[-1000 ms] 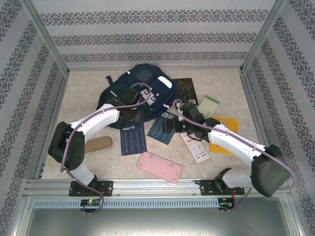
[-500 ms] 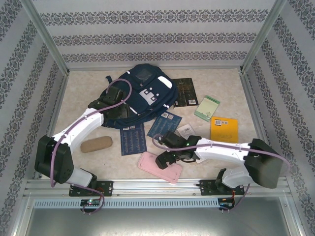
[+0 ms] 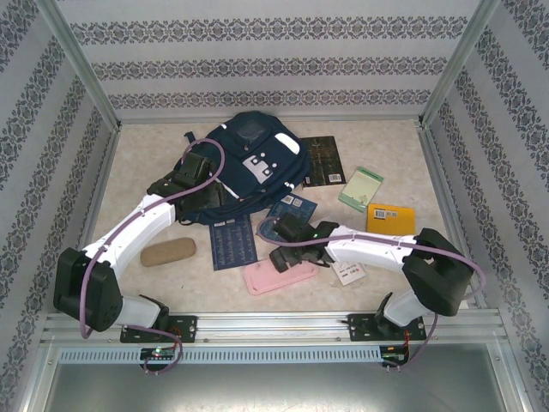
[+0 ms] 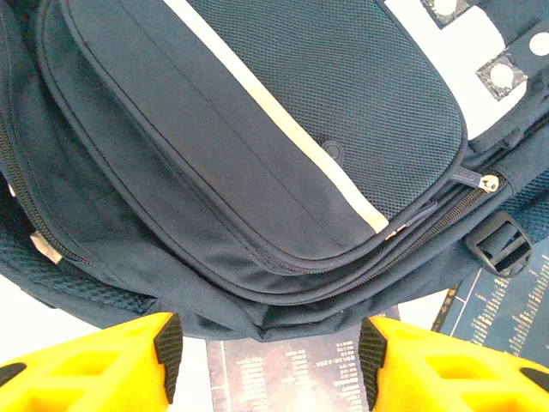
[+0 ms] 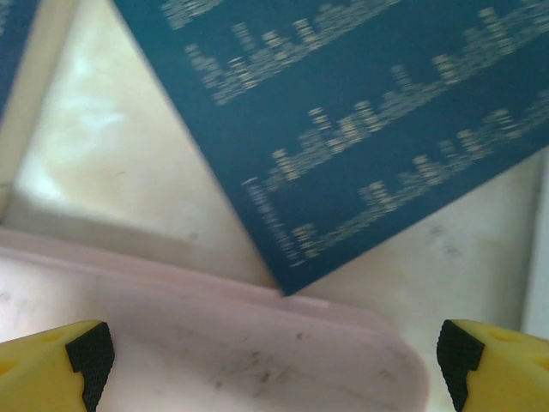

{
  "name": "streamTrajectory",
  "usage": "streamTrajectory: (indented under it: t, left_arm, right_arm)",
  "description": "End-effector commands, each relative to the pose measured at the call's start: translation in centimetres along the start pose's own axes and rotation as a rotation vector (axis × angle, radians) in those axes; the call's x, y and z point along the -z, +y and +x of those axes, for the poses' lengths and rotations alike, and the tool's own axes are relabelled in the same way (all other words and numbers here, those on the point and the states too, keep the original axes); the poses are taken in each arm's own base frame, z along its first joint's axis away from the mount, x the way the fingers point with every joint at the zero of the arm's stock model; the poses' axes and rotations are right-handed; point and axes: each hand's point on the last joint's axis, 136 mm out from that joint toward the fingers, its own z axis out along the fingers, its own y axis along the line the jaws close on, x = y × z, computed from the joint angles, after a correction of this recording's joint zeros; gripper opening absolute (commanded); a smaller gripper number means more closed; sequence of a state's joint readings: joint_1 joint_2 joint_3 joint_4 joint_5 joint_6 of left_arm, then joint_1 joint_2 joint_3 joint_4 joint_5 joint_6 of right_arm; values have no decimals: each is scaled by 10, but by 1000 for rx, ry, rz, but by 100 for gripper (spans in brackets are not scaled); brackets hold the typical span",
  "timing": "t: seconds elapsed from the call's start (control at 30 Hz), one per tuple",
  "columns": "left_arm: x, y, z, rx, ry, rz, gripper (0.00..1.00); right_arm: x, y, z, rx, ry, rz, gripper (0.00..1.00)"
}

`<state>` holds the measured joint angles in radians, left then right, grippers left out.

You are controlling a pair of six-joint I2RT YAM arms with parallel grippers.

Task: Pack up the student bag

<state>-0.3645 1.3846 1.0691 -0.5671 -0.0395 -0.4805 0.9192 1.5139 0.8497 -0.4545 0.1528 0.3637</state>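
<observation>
The pencil case has to wait with the student bag's front pocket zipped (image 4: 429,230), so my right gripper should leave it and take hold of the bag (image 3: 296,179) beside the zipper pull before packing.
The student bag (image 3: 249,159), navy with white stripes and pale patches, lies at the back centre of the table. My left gripper (image 3: 190,178) hovers at its lower left side. In the left wrist view the bag (image 4: 257,154) shows its zipped front pocket, and the left gripper (image 4: 268,356) is open, with the bag's bottom edge just above the gap between its fingers. My right gripper (image 3: 287,255) is low over the pink pencil case (image 3: 279,276). In the right wrist view this gripper (image 5: 273,360) stands wide open astride the pencil case (image 5: 223,352).
Two dark blue printed sheets (image 3: 232,242) (image 3: 290,210) lie in front of the bag. A brown glasses case (image 3: 168,251) sits at the left. A dark book (image 3: 323,160), green notepad (image 3: 360,188), yellow book (image 3: 389,218) and white card (image 3: 347,271) lie at the right.
The right arm swung from the middle of the table down to the pink pencil case, which has turned and shifted slightly. The left gripper moved from the bag's front to its lower left side.
</observation>
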Motion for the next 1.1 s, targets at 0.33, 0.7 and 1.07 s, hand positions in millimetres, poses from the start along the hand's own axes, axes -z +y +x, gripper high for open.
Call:
streamTrajectory:
  t: [0.33, 0.7, 1.07]
  left_arm:
    - [-17, -44, 18, 34, 60, 167, 57]
    - [-56, -81, 64, -43, 184, 149, 47]
    - [-87, -58, 71, -74, 214, -19, 35]
  right_arm:
    - [45, -48, -89, -377, -209, -209, 92]
    - [5, -69, -164, -748, -159, -439, 61]
    - [-49, -90, -181, -897, -84, -442, 45]
